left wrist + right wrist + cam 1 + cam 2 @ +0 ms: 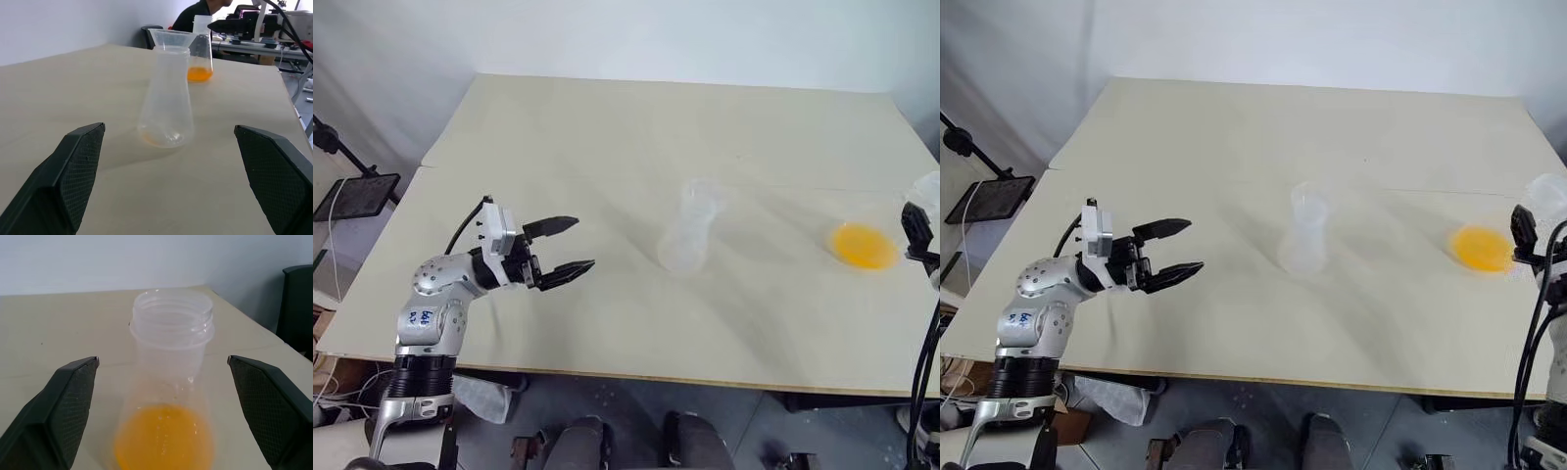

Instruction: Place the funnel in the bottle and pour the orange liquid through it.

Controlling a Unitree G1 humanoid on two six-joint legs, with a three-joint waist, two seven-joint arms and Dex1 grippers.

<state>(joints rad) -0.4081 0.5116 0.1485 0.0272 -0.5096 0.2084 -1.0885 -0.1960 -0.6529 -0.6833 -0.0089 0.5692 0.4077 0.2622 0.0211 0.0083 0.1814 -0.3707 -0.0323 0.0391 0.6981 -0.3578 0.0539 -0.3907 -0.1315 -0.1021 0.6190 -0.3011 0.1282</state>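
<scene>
The orange liquid [863,246] lies well below the bottle's opening [173,308], so I expect it to stream out freely when I tip the bottle past level.
In the middle of the table [607,127] stands a clear conical flask [687,245]. The transparent funnel [168,38] is seated in its neck. A faint orange trace lies at the flask's base. At the right edge the bottle [171,323], with its round rimmed mouth, holds the orange liquid [864,245] at its bottom. My right gripper [162,360] is open, a finger on either side of the bottle and clear of it. Left of the flask and well apart from it, my left gripper [582,243] hovers open and empty, pointing at the flask.
A black stand with a flat panel [357,196] is off the table's left side. Beyond the far edge, the left wrist view shows a seated person [198,12], a chair and desks with equipment. Bare tabletop lies between flask and bottle.
</scene>
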